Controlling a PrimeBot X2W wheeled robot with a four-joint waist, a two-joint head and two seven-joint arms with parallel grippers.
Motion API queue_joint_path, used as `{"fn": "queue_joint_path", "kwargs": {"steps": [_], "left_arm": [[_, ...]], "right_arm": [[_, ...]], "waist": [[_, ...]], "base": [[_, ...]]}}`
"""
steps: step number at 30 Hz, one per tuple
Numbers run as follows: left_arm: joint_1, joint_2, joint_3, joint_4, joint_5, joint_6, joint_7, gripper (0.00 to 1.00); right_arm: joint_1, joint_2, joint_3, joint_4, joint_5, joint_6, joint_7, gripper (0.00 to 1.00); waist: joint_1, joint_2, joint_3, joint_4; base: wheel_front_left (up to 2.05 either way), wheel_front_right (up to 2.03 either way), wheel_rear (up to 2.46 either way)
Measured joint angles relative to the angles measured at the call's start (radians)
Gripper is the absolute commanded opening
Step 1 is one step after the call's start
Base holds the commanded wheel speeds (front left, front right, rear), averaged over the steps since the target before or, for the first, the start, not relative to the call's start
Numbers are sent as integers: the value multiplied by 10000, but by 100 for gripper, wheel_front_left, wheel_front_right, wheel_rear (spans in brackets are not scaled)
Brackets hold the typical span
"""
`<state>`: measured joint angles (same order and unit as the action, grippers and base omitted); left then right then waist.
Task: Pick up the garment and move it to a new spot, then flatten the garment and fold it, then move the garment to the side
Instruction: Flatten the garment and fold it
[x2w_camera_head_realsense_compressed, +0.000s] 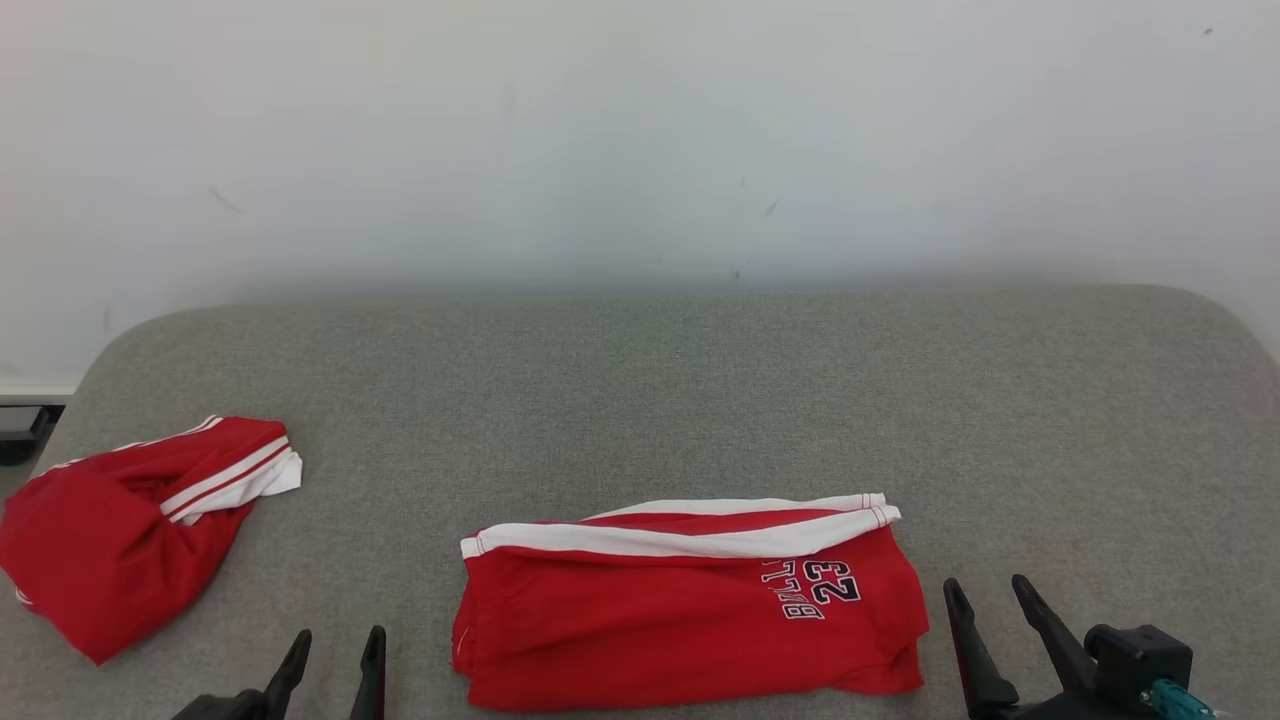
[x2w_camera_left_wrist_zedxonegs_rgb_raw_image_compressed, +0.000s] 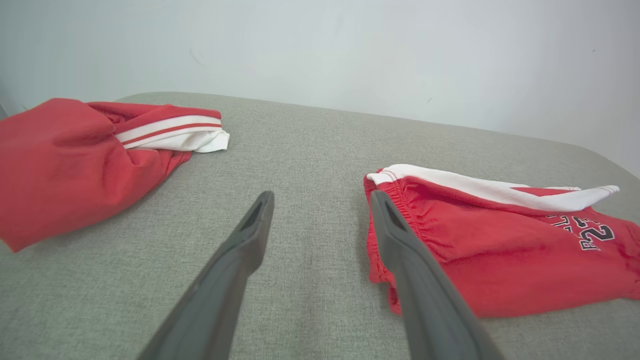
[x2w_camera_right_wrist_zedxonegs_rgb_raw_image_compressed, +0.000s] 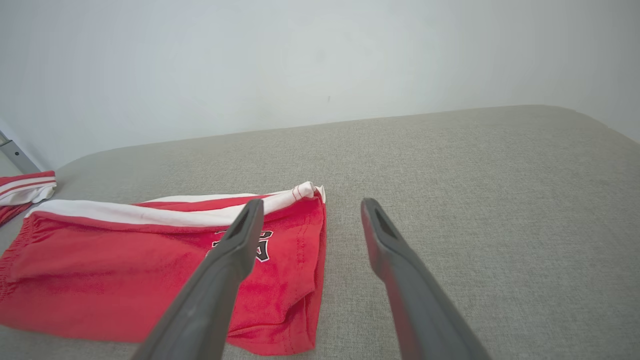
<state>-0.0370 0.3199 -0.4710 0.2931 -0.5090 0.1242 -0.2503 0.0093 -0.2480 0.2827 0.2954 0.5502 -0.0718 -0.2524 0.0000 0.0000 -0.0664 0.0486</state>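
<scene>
The layers gape loosely (x2w_camera_head_realsense_compressed: 690, 524) along the white stripe, so I expect the red garment (x2w_camera_head_realsense_compressed: 690, 624) to bunch up into creases when I fold its lettered end over.
A folded red garment (x2w_camera_head_realsense_compressed: 690, 610) with a white side stripe and dark "23" lettering lies flat near the front middle of the grey cushioned surface (x2w_camera_head_realsense_compressed: 650, 400). It also shows as the folded red garment (x2w_camera_left_wrist_zedxonegs_rgb_raw_image_compressed: 500, 240) in the left wrist view and the same garment (x2w_camera_right_wrist_zedxonegs_rgb_raw_image_compressed: 160, 270) in the right wrist view. My left gripper (x2w_camera_head_realsense_compressed: 338, 645) stands open at the lower left, just left of the garment, holding nothing. To the garment's right, my right gripper (x2w_camera_head_realsense_compressed: 990, 592) is open and empty. Both grippers, left (x2w_camera_left_wrist_zedxonegs_rgb_raw_image_compressed: 322, 200) and right (x2w_camera_right_wrist_zedxonegs_rgb_raw_image_compressed: 311, 206), hover above the surface.
A second red garment (x2w_camera_head_realsense_compressed: 130, 520) with white and red stripes lies crumpled at the surface's left edge, also seen as the crumpled garment (x2w_camera_left_wrist_zedxonegs_rgb_raw_image_compressed: 85, 155) from the left wrist. A white wall (x2w_camera_head_realsense_compressed: 640, 130) stands behind. The surface's corners are rounded.
</scene>
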Motion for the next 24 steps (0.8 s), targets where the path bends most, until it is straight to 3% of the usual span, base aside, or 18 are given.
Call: {"fn": "queue_joint_path", "kwargs": {"steps": [10,17,24], "left_arm": [[400,-380,1124,-581,1160,0,0,100],[522,-700,1475,-1085,1693,0,-2,100],[536,-911,1760,-1465,1962,0,44,100]], "right_arm": [[79,-71,-138,-667,-81,-209,288,100],[-456,-267,-153,-378,-54,-311,1377,100],[-2080,-414,151,412,71,-299,3047,100]], "waist": [[0,0,65,135],[1,0,163,250],[1,0,301,392]], "base": [[0,0,0],[0,0,0],[0,0,0]]}}
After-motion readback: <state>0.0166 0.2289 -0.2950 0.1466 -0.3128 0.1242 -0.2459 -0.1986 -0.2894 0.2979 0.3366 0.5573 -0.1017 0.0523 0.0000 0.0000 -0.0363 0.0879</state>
